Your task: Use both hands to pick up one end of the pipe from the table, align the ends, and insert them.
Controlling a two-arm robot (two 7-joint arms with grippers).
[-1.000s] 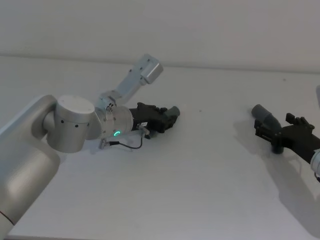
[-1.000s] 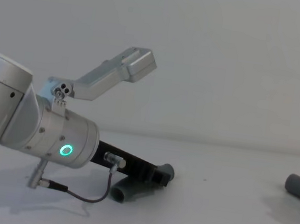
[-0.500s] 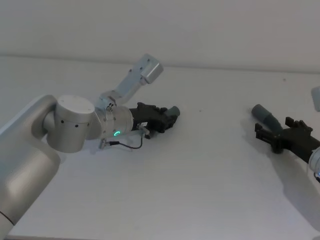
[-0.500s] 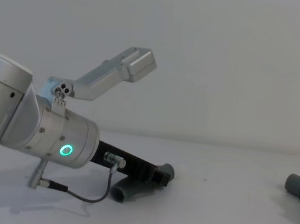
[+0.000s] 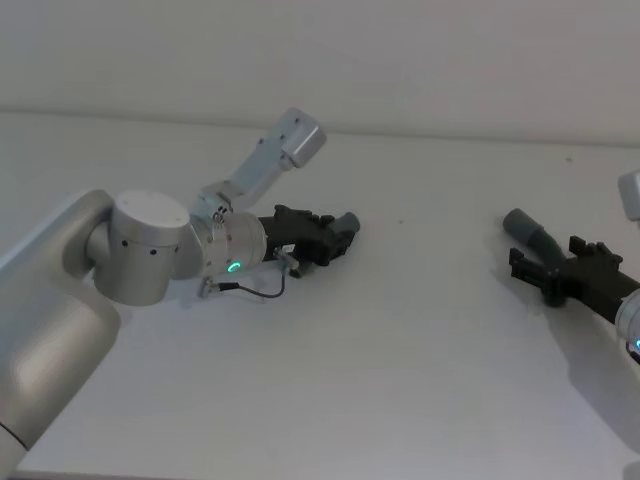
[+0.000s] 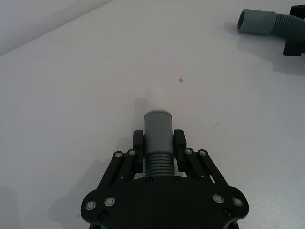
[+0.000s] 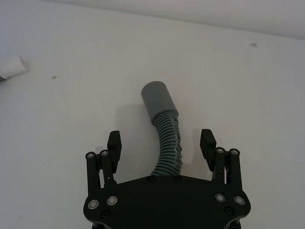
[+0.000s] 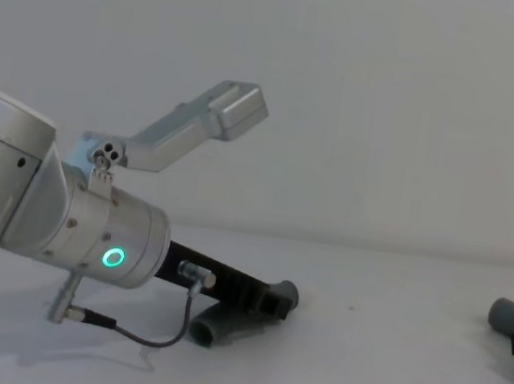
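Observation:
The pipe's ribbed part (image 7: 168, 139) bends behind its smooth grey opening (image 7: 157, 95), so I expect the opening to flex straighter when I push it onto the white pipe tip.
My left gripper (image 6: 157, 143) is shut on a ribbed grey pipe piece (image 6: 157, 136) whose plain grey collar has a white pipe tip sticking out of its end (image 6: 158, 98), held low over the white table (image 5: 400, 340). In the head view this gripper (image 5: 318, 238) sits left of centre with the pipe end (image 5: 347, 221) poking out. In the chest view the piece (image 8: 220, 325) slants under the gripper (image 8: 266, 302). The other pipe piece (image 7: 166, 133), a ribbed curve with a smooth grey open mouth, lies on the table at the right (image 5: 530, 236). My right gripper (image 7: 161, 143) stands open around it, fingers (image 7: 114, 143) apart from it.
The silver left arm (image 5: 150, 250) with its green ring light (image 8: 114, 257) and a loose cable (image 8: 153, 335) reaches across the left half. A white wall rises behind the table's far edge (image 5: 420, 135). Bare table lies between the two pipe pieces.
My right gripper has come down a little over the lying pipe piece. The left arm and its held piece have stayed still.

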